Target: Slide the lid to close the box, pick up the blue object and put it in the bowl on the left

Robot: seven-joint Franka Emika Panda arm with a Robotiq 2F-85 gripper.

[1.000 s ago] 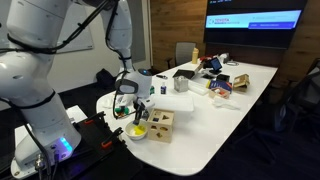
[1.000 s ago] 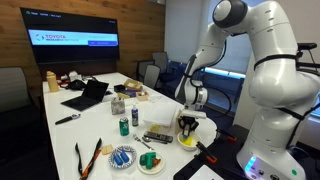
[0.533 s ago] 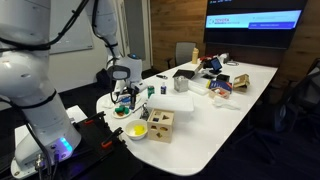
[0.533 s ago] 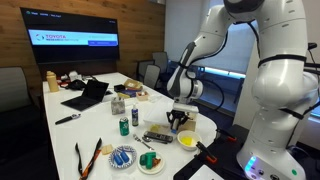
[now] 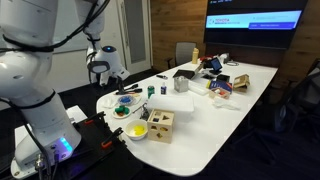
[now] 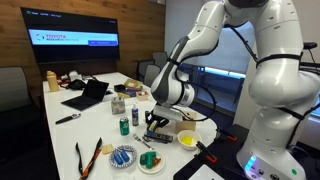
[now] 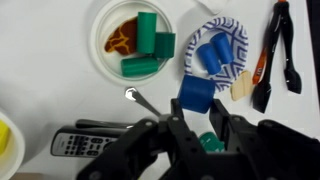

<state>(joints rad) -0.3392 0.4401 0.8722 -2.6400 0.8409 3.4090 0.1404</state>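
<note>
I go on heading for the blue-patterned plate of blue pieces (image 6: 122, 157) before I let go there, since the blue block (image 7: 196, 94) hangs clear and the plate is open ahead.
In the wrist view my gripper (image 7: 197, 103) is shut on a blue block (image 7: 196, 92) and holds it above the table. Beyond it stand a white bowl (image 7: 103, 18) with green cylinders and a blue-patterned plate (image 7: 236, 38) with blue pieces. In both exterior views the gripper (image 5: 127, 92) (image 6: 155, 121) hangs over the near end of the white table. The wooden box (image 5: 160, 124) with side holes stands next to a bowl of yellow pieces (image 5: 138, 130); its pale lid (image 5: 161, 116) lies on top. I cannot tell whether the lid is fully shut.
Black tongs (image 7: 276, 50) lie right of the plate. A remote (image 7: 88, 142), a spoon (image 7: 141, 100) and a green can (image 7: 205, 144) lie under the gripper. The rim of the bowl of yellow pieces shows at the left edge. A laptop (image 6: 86, 96) and clutter sit farther down the table.
The arm has swung away from above the bowl of yellow pieces and the wooden box, and now hangs over the can, remote and plates with the blue block in its jaws.
</note>
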